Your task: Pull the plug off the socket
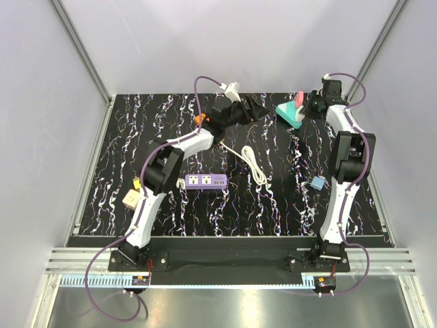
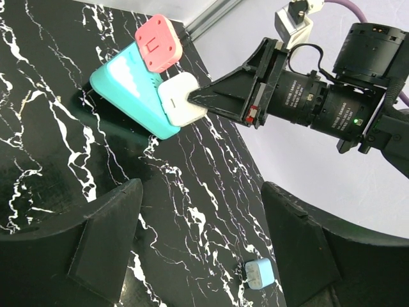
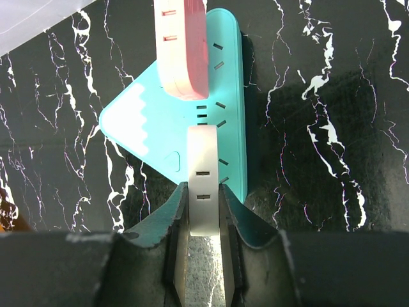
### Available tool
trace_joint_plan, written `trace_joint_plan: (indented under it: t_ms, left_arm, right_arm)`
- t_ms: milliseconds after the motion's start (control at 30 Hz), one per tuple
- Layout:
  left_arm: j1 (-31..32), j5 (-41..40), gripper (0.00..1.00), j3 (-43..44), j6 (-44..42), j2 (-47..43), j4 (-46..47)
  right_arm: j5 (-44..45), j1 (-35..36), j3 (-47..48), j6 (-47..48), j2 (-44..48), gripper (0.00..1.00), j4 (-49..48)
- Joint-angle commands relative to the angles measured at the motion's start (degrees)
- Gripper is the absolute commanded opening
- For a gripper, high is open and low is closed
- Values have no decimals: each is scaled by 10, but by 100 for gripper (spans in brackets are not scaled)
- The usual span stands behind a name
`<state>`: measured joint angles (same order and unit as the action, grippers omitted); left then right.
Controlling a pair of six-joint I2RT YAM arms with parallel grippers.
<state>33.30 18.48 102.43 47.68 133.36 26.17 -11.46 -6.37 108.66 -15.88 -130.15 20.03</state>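
The teal socket (image 3: 147,118) is free to slide along with the white plug, so my left gripper should keep the socket's edge (image 3: 163,168) in place before my right gripper pulls.
A teal triangular socket (image 1: 287,113) hangs from my right gripper, just above the back right of the black marble table. A pink plug (image 3: 182,51) and a white plug (image 3: 203,173) sit in it. My right gripper (image 3: 203,198) is shut on the white plug, one finger on each side. The left wrist view shows the same: the socket (image 2: 121,89), the pink plug (image 2: 158,43), the white plug (image 2: 177,99) held at the right gripper's tips (image 2: 195,99). My left gripper (image 2: 201,211) is open and empty, held above the table left of the socket (image 1: 263,108).
A purple power strip (image 1: 205,181) lies mid-table with a white cable (image 1: 254,162) beside it. A small blue adapter (image 1: 317,184) lies near the right arm and shows in the left wrist view (image 2: 259,274). A beige adapter (image 1: 130,199) lies at the left.
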Motion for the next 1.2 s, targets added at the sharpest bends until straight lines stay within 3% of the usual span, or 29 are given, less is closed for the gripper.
trace_joint_plan:
  t_ms: [0, 500, 733, 1167]
  left_arm:
    - [2, 14, 80, 26, 0, -3, 29]
    - [8, 16, 82, 39, 5, 8, 22]
    - [32, -48, 87, 64, 1, 24, -30]
    - [77, -106, 84, 86, 36, 78, -39]
  right_arm:
    - [16, 4, -9, -5, 37, 24, 25]
    - [31, 14, -77, -22, 93, 26, 51]
    - [25, 17, -144, -42, 150, 26, 55]
    - [21, 29, -282, -58, 245, 27, 41]
